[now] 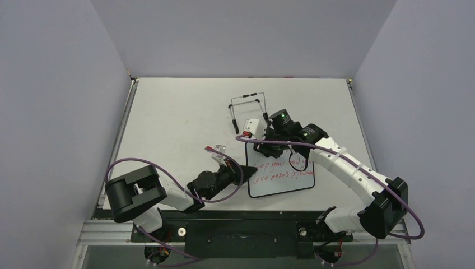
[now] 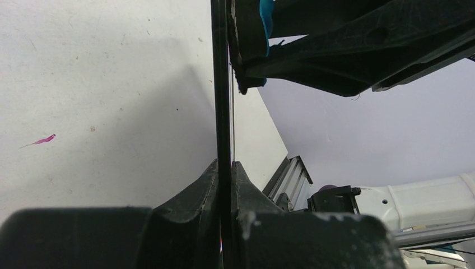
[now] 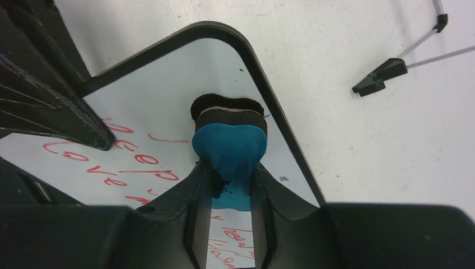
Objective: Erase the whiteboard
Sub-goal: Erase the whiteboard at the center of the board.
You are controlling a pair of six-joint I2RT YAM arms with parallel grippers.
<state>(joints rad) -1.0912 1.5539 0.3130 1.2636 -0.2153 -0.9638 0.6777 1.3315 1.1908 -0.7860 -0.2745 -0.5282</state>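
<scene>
The eraser's black felt [image 3: 227,103] is near the whiteboard's far frame, beyond the red handwriting [image 1: 269,166], so the robot's right gripper should pull the eraser back across the red handwriting.
The whiteboard [image 1: 280,184] has a thin black frame and two lines of red handwriting, and lies in front of the arms. My left gripper [image 1: 242,172] is shut on its left edge; in the left wrist view the frame [image 2: 223,84] runs edge-on between the clamped jaws [image 2: 226,167]. My right gripper [image 3: 231,168] is shut on a small blue eraser [image 3: 229,144]. The eraser's black felt [image 3: 227,103] presses on the whiteboard [image 3: 168,84] near its rounded upper corner, beside the writing. From above, the right gripper [image 1: 293,160] reaches down over the board's upper left part.
A grey wire stand [image 1: 246,104] sits behind the board, its foot [image 3: 386,72] showing in the right wrist view. A small red mark [image 2: 42,140] stains the table. Grey walls enclose the table.
</scene>
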